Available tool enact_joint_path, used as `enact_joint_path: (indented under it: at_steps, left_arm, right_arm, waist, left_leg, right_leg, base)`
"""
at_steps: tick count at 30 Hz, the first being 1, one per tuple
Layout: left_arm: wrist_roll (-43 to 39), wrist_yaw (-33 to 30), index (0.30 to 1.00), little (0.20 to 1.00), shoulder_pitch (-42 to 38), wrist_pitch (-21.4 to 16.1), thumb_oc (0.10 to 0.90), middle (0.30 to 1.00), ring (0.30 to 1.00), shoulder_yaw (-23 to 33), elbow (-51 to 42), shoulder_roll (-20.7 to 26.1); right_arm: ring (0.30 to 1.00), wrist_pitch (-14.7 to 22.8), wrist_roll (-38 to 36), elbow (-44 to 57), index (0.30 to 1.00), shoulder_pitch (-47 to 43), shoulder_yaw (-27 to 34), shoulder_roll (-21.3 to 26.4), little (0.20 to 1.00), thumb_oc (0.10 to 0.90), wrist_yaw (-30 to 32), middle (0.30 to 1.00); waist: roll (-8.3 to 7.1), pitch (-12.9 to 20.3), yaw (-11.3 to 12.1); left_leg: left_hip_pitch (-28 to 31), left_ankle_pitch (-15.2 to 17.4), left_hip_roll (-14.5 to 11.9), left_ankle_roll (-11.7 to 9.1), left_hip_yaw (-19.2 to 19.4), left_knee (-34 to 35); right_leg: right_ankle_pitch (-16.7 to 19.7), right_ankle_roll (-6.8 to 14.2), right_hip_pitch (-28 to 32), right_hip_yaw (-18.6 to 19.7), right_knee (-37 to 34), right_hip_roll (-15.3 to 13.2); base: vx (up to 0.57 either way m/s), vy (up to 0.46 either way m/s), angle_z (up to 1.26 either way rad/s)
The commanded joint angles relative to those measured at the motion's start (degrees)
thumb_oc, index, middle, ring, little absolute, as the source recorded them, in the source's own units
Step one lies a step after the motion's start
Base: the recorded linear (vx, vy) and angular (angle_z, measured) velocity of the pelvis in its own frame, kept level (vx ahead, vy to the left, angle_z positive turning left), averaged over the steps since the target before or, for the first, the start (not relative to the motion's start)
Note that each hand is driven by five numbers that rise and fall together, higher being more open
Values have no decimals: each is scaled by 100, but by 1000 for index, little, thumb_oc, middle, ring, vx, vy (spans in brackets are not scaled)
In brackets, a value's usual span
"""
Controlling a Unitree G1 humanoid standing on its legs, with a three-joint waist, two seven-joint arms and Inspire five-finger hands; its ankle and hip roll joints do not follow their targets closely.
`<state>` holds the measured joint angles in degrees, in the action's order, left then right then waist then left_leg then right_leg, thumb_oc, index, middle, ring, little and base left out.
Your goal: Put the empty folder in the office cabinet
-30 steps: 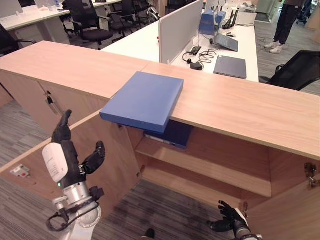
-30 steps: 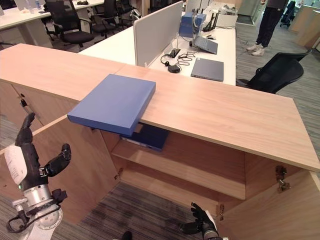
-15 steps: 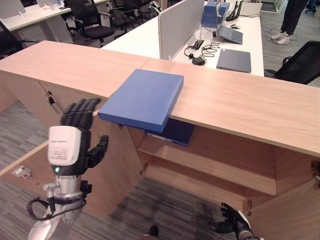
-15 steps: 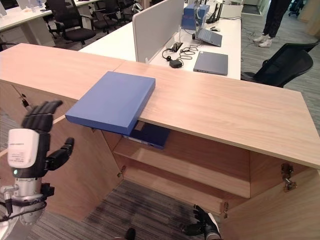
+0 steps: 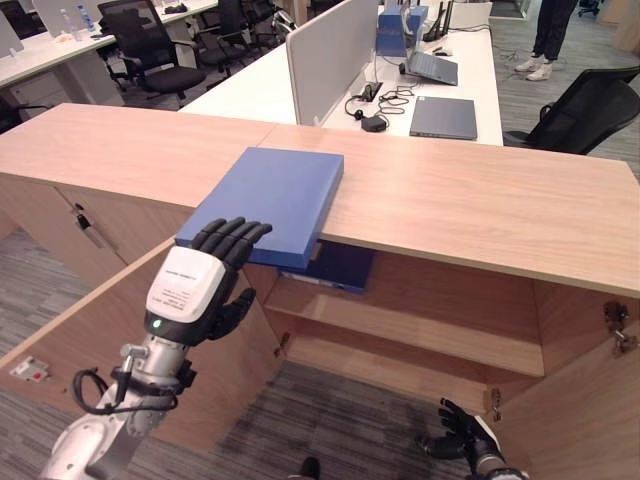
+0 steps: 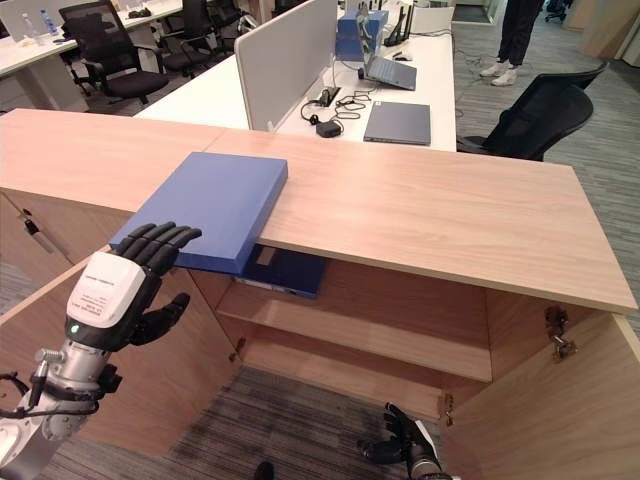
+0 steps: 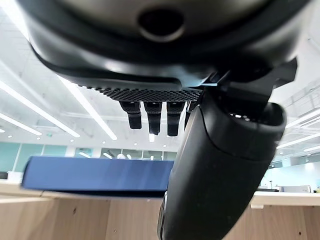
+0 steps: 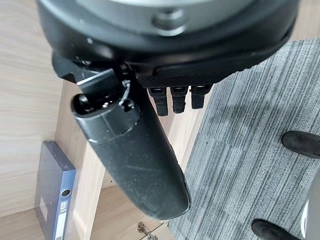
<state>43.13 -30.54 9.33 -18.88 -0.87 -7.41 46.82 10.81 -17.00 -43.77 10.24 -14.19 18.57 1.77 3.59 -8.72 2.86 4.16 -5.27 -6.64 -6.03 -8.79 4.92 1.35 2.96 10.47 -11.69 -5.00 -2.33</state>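
The blue folder (image 5: 270, 192) will stay stiff and flat when I lift it by its overhanging end (image 5: 275, 248), because that end sticks out straight past the cabinet edge.
A flat blue folder (image 5: 268, 198) lies on the wooden cabinet top (image 5: 480, 210), its near end overhanging the front edge. My left hand (image 5: 195, 290) is raised in front of the open cabinet, open, fingertips close to the overhanging corner; I cannot tell if they touch. In the left wrist view the folder's edge (image 7: 95, 175) shows past the straight fingers (image 7: 150, 117). A second blue folder (image 5: 340, 268) lies on the upper shelf inside, and it also appears in the right wrist view (image 8: 52, 195). My right hand (image 5: 455, 443) hangs open, low near the floor.
The cabinet's left door (image 5: 80, 330) stands swung open beside my left arm, and the right door (image 5: 590, 400) is open too. Inside is a bare shelf (image 5: 410, 335). Behind are a white desk (image 5: 250, 90) with laptops, office chairs and a standing person (image 5: 550, 40).
My left hand has turned its back towards me and moved forward to the folder's overhanging end. The camera has shifted. The right hand has stayed low.
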Motion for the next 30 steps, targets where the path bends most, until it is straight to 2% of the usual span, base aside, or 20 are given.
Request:
enact_joint_path:
  at_steps: [1, 16, 17, 30]
  left_arm:
    - [-77, -191, 900, 900, -790, -63, 800, 900, 900, 22, -184, 349]
    - [155, -219, 900, 900, -1338, 103, 800, 900, 900, -131, 41, 629]
    - [155, -220, 900, 900, -1342, 103, 800, 900, 900, -136, 46, 629]
    - [267, -218, 900, 900, -1815, 310, 800, 900, 900, -543, 846, 660]
  right_arm:
    - [900, 506, -186, 267, 900, -449, 81, 144, 900, 800, -22, 900]
    - [900, 481, -231, 161, 900, -450, 60, 135, 900, 800, -66, 900]
    - [900, 480, -230, 159, 900, -450, 60, 135, 900, 800, -67, 900]
    - [900, 483, -277, 228, 900, -460, 57, 202, 900, 800, -92, 900]
  waist:
    - [-83, 185, -111]
    - [-75, 216, -219]
    - [-80, 230, -220]
    - [-103, 237, -315]
  left_leg:
    - [43, 117, -544, -551, 248, 8]
    - [45, 75, -545, -550, 364, 8]
    - [71, 142, -549, -557, 367, 8]
    - [77, 91, -566, -552, 434, 8]
  right_leg:
    - [-653, 380, 230, 313, 3, -168]
    - [-576, 411, 192, 370, 0, -204]
    - [-640, 409, 218, 374, 0, -202]
    - [-556, 427, 187, 412, 1, -201]
  base:
    - [11, 10, -5]
    - [0, 2, -1]
    - [-44, 13, -1]
    - [3, 8, -3]
